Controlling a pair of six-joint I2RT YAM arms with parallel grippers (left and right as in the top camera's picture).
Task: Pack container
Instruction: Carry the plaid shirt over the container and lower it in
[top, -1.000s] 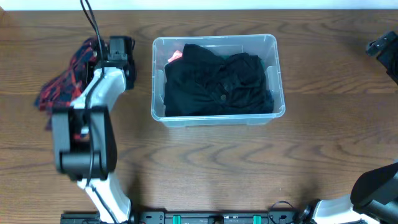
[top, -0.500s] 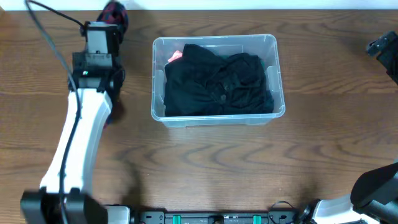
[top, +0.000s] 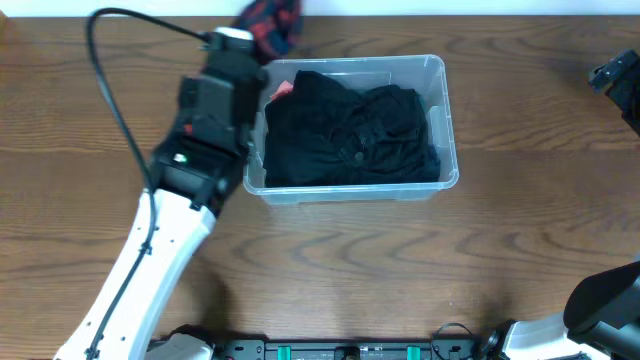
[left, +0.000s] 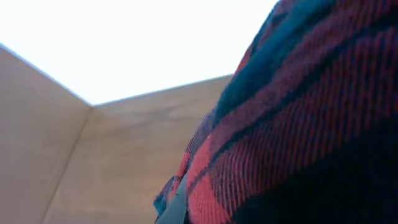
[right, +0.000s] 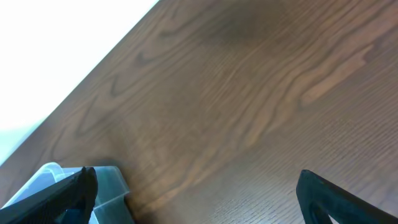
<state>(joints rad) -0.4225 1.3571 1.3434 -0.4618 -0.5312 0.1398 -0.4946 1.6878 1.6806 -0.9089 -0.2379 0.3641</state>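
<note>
My left gripper needs to swing back over the container and lay the plaid cloth (top: 276, 24) over the black garment (top: 350, 132), as the cloth bunches past the container's far corner.
The clear plastic container (top: 446, 120) stands at the table's middle, with a black garment (top: 350, 135) and a bit of pink cloth (top: 281, 90) inside. My left gripper (top: 252, 38) is raised at the container's far-left corner, shut on a red and blue plaid cloth (top: 274, 20) that bunches beyond its tip. In the left wrist view the plaid cloth (left: 298, 137) fills the right side, right against the camera. My right gripper (right: 196, 193) is open and empty over bare wood, far right; a corner of the container (right: 102, 186) shows beside its left finger.
The brown wooden table (top: 330, 270) runs to a white back edge (top: 450, 8). The right arm's dark body (top: 620, 75) sits at the far right edge, and its base (top: 600, 310) at the lower right.
My left arm has swung the plaid cloth up off the table at far left and carried it rightward to the container's far-left corner. The right arm has not moved.
</note>
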